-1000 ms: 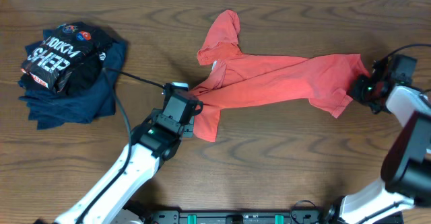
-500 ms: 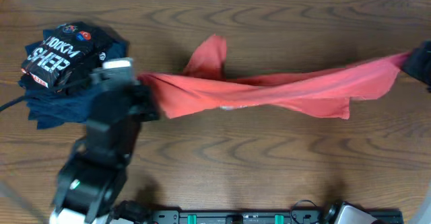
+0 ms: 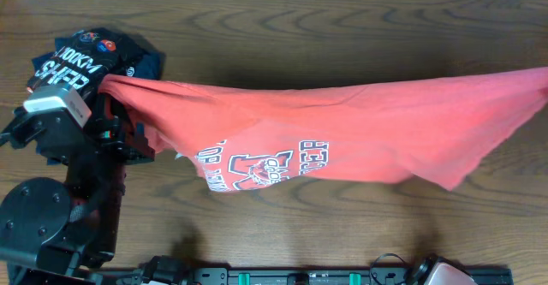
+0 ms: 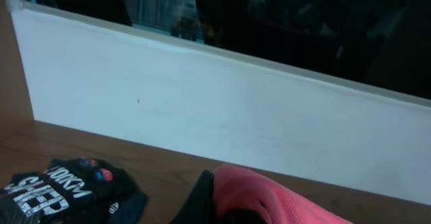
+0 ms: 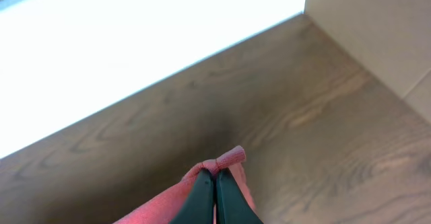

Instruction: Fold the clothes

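The coral-red T-shirt hangs from both of the robot's grippers and its lettered part (image 3: 261,167) is loose, so the robot should pull both ends back toward the table's near edge (image 3: 248,240) while it lowers the T-shirt flat.
The coral-red T-shirt (image 3: 342,127) hangs stretched out wide above the table, with its white lettering (image 3: 257,161) facing up near the lower left. My left gripper (image 3: 110,97) is shut on the shirt's left end, close to the stacked garments. In the left wrist view one black finger (image 4: 202,196) shows beside the bunched red cloth (image 4: 269,197), which covers the rest of the jaws. My right gripper (image 5: 215,175) is shut on a small fold of the shirt's right end (image 5: 229,158), raised above the table. The right gripper is past the right edge of the overhead view.
A black shirt with white-and-red print (image 3: 73,62) lies on a navy folded garment (image 3: 147,60) at the far left, and it also shows in the left wrist view (image 4: 54,190). A white wall (image 4: 202,109) runs along the table's far edge. The left arm's body (image 3: 51,216) stands over the front left.
Both grippers have risen and pulled apart. The shirt went from a bunched strip on the table to a wide raised sheet with the lettering showing. The right gripper has left the overhead view.
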`<state>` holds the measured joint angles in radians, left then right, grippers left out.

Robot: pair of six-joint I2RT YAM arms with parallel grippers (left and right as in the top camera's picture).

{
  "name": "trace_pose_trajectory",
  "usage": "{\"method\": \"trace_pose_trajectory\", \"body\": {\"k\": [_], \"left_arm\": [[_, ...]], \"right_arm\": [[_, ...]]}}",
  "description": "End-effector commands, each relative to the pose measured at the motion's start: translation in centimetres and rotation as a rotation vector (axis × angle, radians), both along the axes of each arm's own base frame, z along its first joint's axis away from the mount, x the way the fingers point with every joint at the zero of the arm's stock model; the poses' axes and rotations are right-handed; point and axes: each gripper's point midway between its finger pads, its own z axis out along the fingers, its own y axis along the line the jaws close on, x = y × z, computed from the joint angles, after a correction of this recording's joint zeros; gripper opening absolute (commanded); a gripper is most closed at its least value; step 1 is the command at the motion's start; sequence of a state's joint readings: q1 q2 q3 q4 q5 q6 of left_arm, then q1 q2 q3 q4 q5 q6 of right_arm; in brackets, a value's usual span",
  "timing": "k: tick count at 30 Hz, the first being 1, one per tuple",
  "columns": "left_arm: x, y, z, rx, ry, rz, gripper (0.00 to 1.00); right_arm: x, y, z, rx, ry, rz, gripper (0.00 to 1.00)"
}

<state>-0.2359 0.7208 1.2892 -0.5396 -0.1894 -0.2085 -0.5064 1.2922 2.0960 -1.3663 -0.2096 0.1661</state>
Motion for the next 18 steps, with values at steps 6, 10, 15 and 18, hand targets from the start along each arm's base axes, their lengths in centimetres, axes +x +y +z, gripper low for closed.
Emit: {"method": "trace_pose_trajectory", "body": {"k": [6,10,15,18], "left_arm": [[4.5,-3.4,-2.9,0.024,0.129,-0.142,0.06],[9.5,-5.4,-6.8,0.036,0.252,-0.186,0.06],[18.2,-7.7,-9.9,0.032,0.235,-0.2,0.06],[22.7,-8.5,-9.9,0.018,0.13,-0.192,0.06]], "right_arm": [[4.4,-0.4,-2.3,0.035,0.059,0.121,0.01],[9.3,-0.4,-5.9,0.073,0.137,0.23,0.01],[17.1,-2.0,-10.6,0.078,0.162,0.272,0.01],[21.7,-3.3,-12.5,0.101,0.112,0.242,0.01]]}}
